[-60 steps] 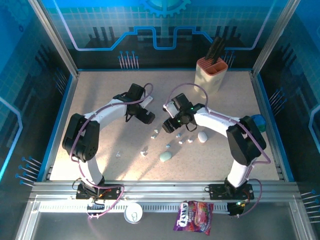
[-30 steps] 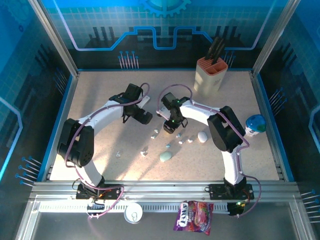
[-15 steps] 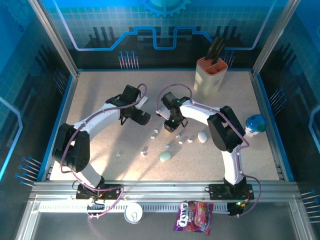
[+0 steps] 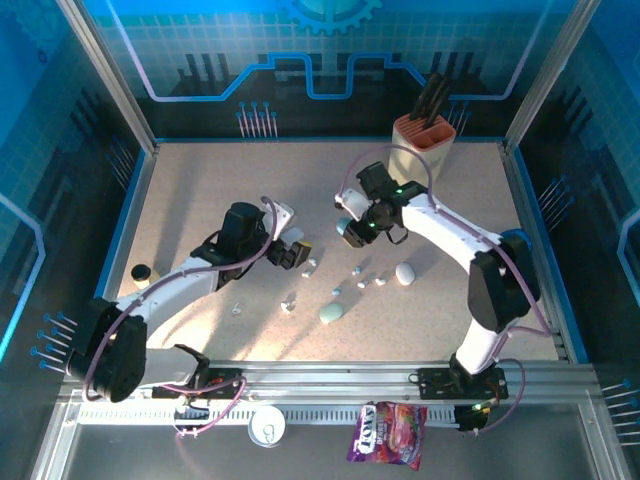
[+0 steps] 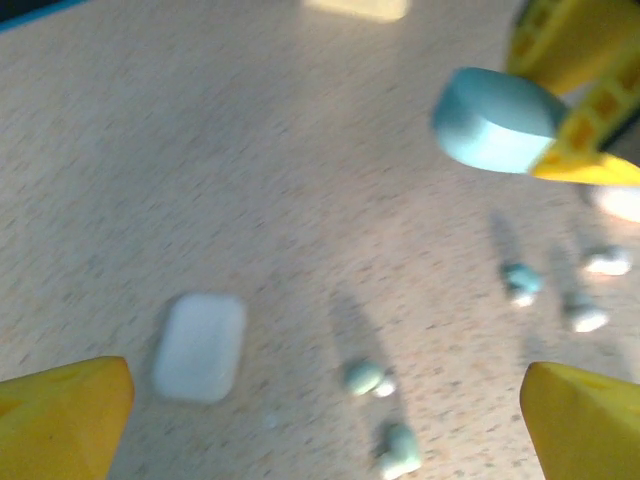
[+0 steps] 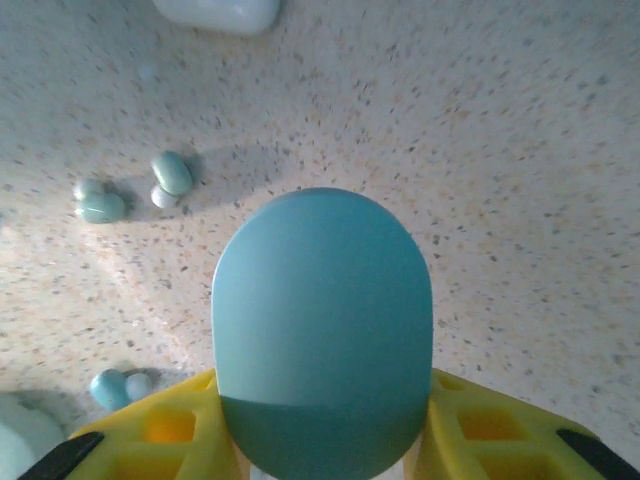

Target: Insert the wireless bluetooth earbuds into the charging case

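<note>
My left gripper is open and should keep on toward that end and close there, as the teal charging case's loose end is clear of my right gripper's fingers.
My right gripper is shut on a teal pebble-shaped charging case, held off the table at centre back. Several tiny white and pale green earbuds lie scattered on the speckled table in front of it. My left gripper hangs open with nothing between its fingers, left of the earbuds. A flat white case lies near the left gripper. A white oval case and a pale green one rest among the earbuds.
A knife block stands at the back right. A blue-lidded cup sits by the right wall and a small black-topped pot by the left edge. A snack bag lies on the front rail.
The right gripper closed on the teal case and carried it up and to the right. The left arm swung back toward the near left, its open gripper now by the earbuds.
</note>
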Motion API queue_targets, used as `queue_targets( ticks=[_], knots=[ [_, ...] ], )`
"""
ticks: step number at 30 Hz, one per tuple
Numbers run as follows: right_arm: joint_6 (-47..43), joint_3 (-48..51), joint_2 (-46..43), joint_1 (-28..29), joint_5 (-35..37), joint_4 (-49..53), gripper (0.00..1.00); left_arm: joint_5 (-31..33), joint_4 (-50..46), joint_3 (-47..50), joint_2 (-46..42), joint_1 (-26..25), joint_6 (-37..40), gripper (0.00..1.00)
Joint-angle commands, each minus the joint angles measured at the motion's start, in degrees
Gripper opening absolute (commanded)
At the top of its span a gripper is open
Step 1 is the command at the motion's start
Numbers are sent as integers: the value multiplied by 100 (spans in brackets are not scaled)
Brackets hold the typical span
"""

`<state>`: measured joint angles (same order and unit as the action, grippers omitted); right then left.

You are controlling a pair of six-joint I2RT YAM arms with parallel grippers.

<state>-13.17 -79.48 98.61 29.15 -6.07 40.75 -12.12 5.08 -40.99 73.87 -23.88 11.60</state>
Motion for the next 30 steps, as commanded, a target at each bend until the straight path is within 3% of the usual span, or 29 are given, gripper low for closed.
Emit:
queue_targets(
  ticks=[1,8,17,20,26,30],
  knots=[
    [-106,62,-482,-40,-591,423,35,-961,963,154,-221,-171,201,99],
    [-172,-47,-1206,-8,-1428,1085,31,-1870,1254,363,-206,-571,624,97],
    [-973,219,-2157,396,-1896,1711,29,-2841,1854,458,-26,-883,-8,97],
    [-1139,202,-2258,519,-2093,1816,29,-3267,1731,351,104,-1094,-102,96],
    [-1388,115,-2219,654,-2161,2067,26,-3700,2981,581,114,-1173,-1038,94],
    [-1463,100,-2178,663,-2118,2139,26,-3815,2791,477,-24,-1182,-979,89]
  ],
)
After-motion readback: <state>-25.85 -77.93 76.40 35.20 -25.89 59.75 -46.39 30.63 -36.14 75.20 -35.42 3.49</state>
